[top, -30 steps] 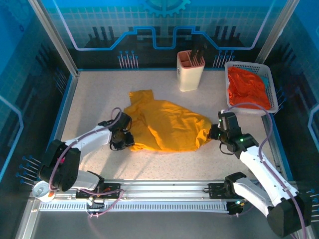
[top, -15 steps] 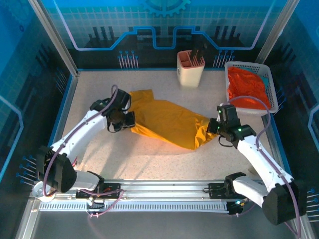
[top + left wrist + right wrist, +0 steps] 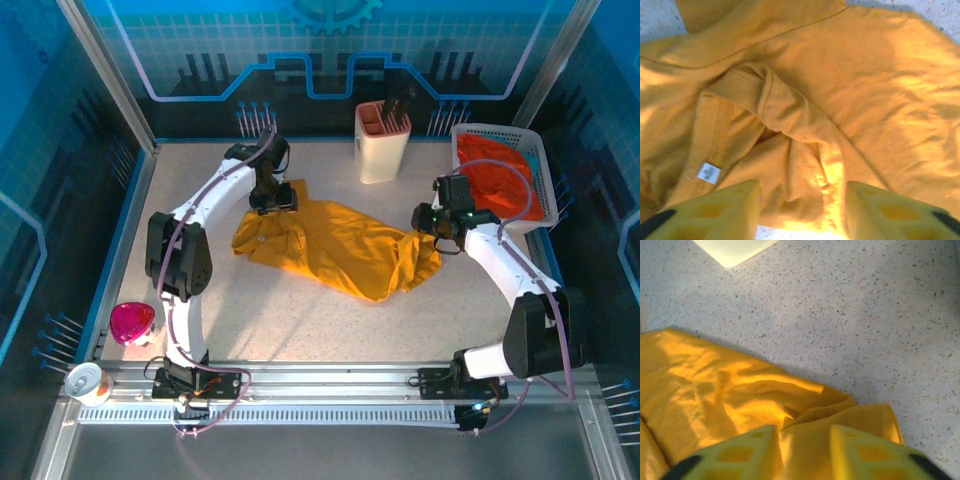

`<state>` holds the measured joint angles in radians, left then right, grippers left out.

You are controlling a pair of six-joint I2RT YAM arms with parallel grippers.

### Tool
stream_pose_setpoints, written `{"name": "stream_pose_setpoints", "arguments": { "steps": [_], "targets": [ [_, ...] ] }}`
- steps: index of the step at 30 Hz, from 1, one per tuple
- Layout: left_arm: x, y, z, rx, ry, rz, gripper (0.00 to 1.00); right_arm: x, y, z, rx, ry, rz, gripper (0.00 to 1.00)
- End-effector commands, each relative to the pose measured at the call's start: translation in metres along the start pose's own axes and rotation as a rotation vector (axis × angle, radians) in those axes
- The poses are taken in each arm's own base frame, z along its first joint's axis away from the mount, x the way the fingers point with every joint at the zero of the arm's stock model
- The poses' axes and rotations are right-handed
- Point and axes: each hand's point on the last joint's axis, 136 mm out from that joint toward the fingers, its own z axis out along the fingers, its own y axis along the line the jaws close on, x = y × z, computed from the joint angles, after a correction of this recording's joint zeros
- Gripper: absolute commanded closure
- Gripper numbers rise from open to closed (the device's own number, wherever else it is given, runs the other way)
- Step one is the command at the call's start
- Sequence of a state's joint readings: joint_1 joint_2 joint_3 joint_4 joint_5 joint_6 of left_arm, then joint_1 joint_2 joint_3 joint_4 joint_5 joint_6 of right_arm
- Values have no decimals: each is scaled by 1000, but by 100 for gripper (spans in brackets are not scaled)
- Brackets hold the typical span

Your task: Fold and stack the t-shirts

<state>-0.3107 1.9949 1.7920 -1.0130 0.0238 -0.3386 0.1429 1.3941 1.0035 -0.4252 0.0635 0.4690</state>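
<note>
Next, I pull the t-shirt's near edge (image 3: 266, 261) out with my left gripper and keep my right gripper at the t-shirt's opposite end, because the t-shirt's collar (image 3: 785, 112) lies bunched up over the t-shirt's body.
The mustard-yellow t-shirt (image 3: 335, 248) lies crumpled across the middle of the table. My left gripper (image 3: 270, 196) reaches to the shirt's far left corner and is open above the cloth near the collar, whose white label (image 3: 709, 172) shows. My right gripper (image 3: 428, 222) is shut on the folded right edge of the shirt (image 3: 740, 390), with cloth pinched in the right gripper (image 3: 805, 442). The orange-red t-shirt (image 3: 497, 180) sits bunched in the white basket (image 3: 545, 170) at the back right.
A cream holder (image 3: 383, 142) with dark utensils stands at the back centre, just behind the shirt. A pink object (image 3: 132, 321) and a white cup (image 3: 82, 381) sit at the near left. Bare speckled table (image 3: 330, 325) lies in front of the shirt.
Both grippers have moved toward the back of the table, leaving the yellow shirt mostly where it was. The left arm swung furthest, leaving the shirt's left corner on the table.
</note>
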Motion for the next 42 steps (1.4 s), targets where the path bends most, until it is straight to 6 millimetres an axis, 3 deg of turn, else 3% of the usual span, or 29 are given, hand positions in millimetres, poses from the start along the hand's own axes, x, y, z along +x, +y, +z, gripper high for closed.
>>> {"name": "stream_pose_setpoints", "arguments": {
  "steps": [1,3,5,9,13,20,25,31,34,37,42],
  "targets": [
    [11,10,-27,-32,-17,24,45,-12,8,-14,-46,-39,-29,33],
    [28,18,-30,-34,-25,15,44,-9,8,-22,-65,-61,-32,13],
    [50,29,-27,-37,-23,-2,44,-1,10,-29,-93,-64,-35,1],
    [92,52,-10,-50,-17,-55,46,21,9,-38,-121,-56,0,0],
    [112,65,12,-63,-13,-85,49,42,7,-43,-141,-30,28,0],
    [99,67,45,-64,-54,-123,53,70,1,-44,-149,-20,75,0],
    [92,67,66,-67,-53,-150,55,75,2,-49,-160,-26,77,0],
    [99,70,83,-82,-2,-160,55,79,1,-52,-155,-21,70,0],
    [101,71,89,-83,6,-164,62,82,-1,-50,-148,-11,72,0],
    [103,70,90,-79,16,-171,76,82,-1,-50,-148,-14,75,0],
    [104,69,70,-81,12,-159,100,72,0,-49,-131,-17,70,0]
  ]
}}
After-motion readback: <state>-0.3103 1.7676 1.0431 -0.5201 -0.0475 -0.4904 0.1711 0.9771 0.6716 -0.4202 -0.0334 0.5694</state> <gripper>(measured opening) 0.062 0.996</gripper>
